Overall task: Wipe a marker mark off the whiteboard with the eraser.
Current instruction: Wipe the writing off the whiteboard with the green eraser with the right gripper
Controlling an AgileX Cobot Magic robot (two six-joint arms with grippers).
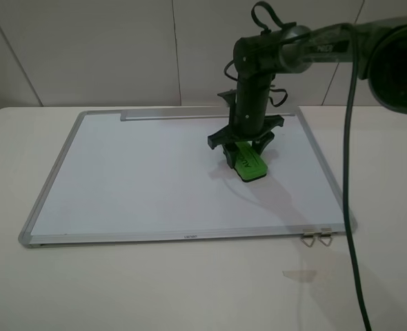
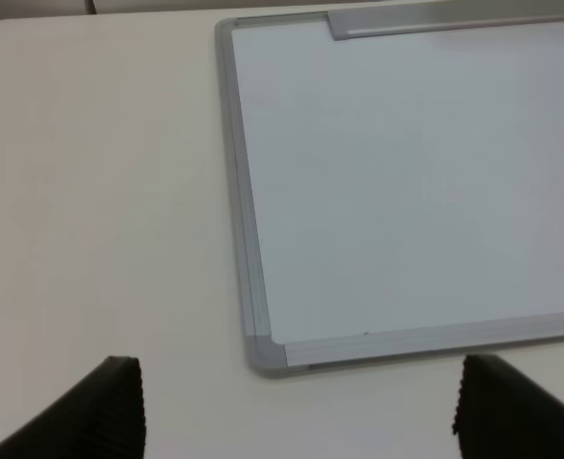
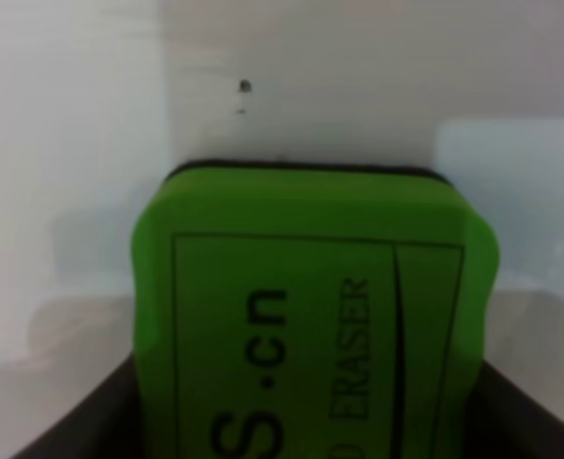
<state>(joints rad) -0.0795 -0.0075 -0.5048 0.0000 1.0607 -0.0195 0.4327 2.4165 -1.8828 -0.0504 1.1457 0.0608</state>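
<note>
A tiny dark speck is beyond the eraser's far edge. My right gripper should turn back and wipe the eraser over that patch of whiteboard.
The whiteboard lies flat on the table. My right gripper reaches down onto its right half and is shut on the green eraser, which rests tilted against the board. In the right wrist view the eraser fills the space between the jaws, black lettering facing up, with white board beyond it. No squiggle-shaped marker mark shows in any view; only a tiny dark speck sits on the board past the eraser. My left gripper hovers open over the table near the board's corner, holding nothing.
A grey tray strip runs along the board's far edge. Two metal clips hang at its near right corner. A dark cable drops down the right side. The pale table surrounds the board.
</note>
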